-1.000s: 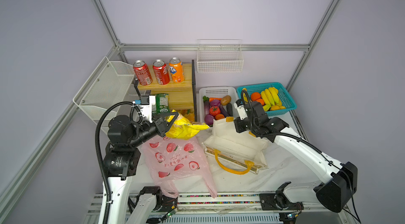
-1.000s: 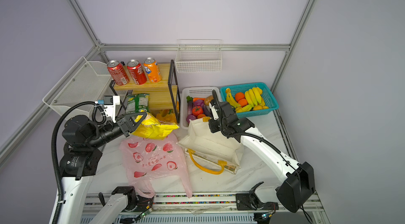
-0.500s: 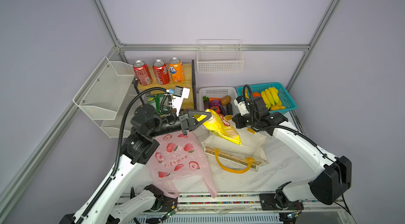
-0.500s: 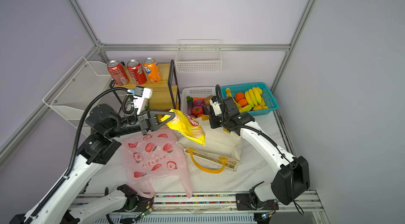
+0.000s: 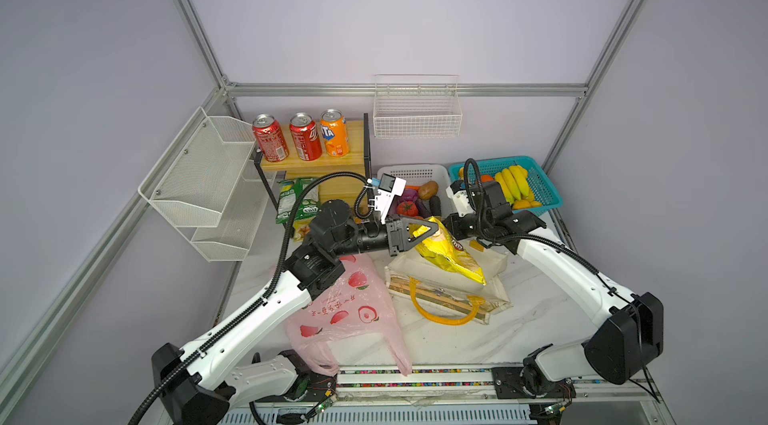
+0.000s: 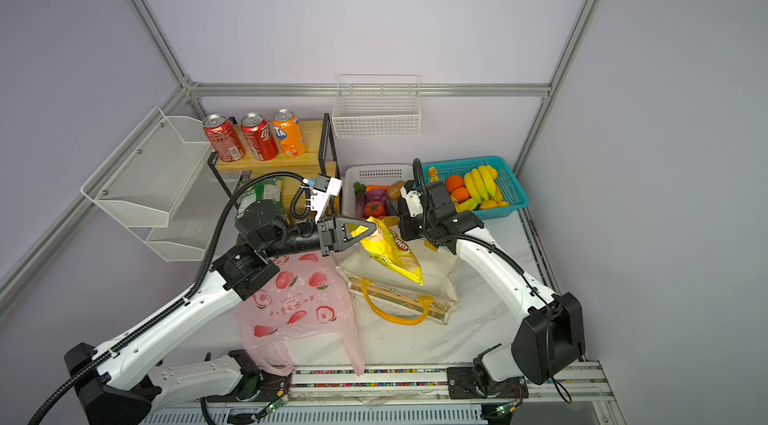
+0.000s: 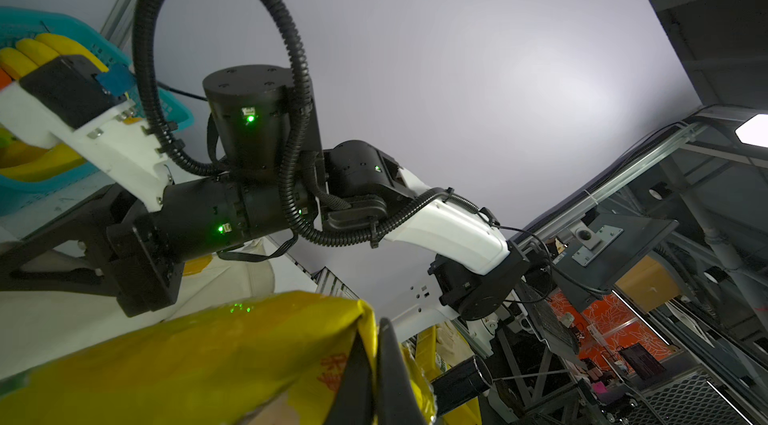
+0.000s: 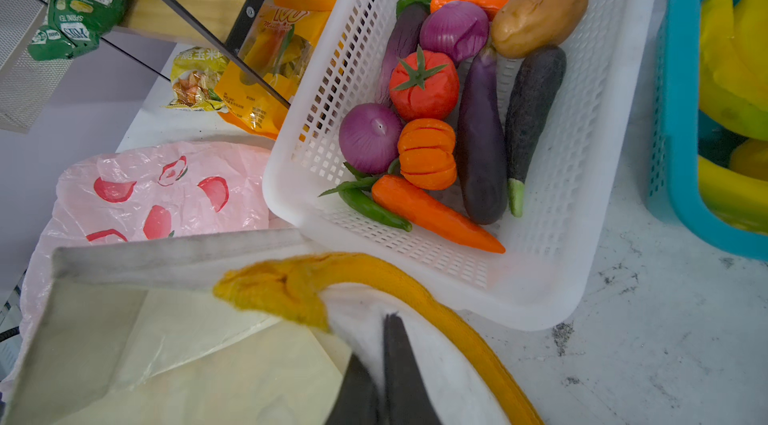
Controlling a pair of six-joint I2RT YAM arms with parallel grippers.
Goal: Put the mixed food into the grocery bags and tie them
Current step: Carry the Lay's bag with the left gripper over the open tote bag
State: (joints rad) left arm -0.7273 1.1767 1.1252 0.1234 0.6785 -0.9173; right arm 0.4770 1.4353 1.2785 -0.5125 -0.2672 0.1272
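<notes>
I should keep my left gripper lowering the yellow chip packet (image 5: 451,254), hanging over the tote's opening my right gripper holds open, until it sits inside the cream tote (image 5: 426,271).
My left gripper (image 5: 432,230) (image 6: 371,232) (image 7: 374,344) is shut on the top edge of the yellow chip packet (image 5: 451,254) (image 6: 392,254) (image 7: 187,360). The packet hangs over the open cream tote (image 5: 494,273) (image 6: 442,273) (image 8: 166,340). My right gripper (image 5: 468,239) (image 8: 380,360) is shut on the tote's rim beside its yellow handle (image 8: 457,319), holding it up. The pink bag (image 5: 353,310) (image 8: 166,194) lies flat to the left. Tomato (image 8: 424,84), pumpkin (image 8: 427,153), onion (image 8: 370,138) and eggplant (image 8: 482,140) lie in the white basket (image 8: 582,153). Two red soda cans (image 5: 270,143) stand on the shelf.
An orange can (image 5: 334,139) stands next to the red ones on the wooden shelf (image 5: 316,163). A teal basket (image 5: 544,190) with bananas sits at the back right. Snack packets (image 8: 257,70) lie under the shelf. Wire racks hang on the left and back walls.
My left arm has swung the chip packet rightward, from above the pink bag to above the tote's mouth. The right gripper has kept its hold on the tote's rim.
</notes>
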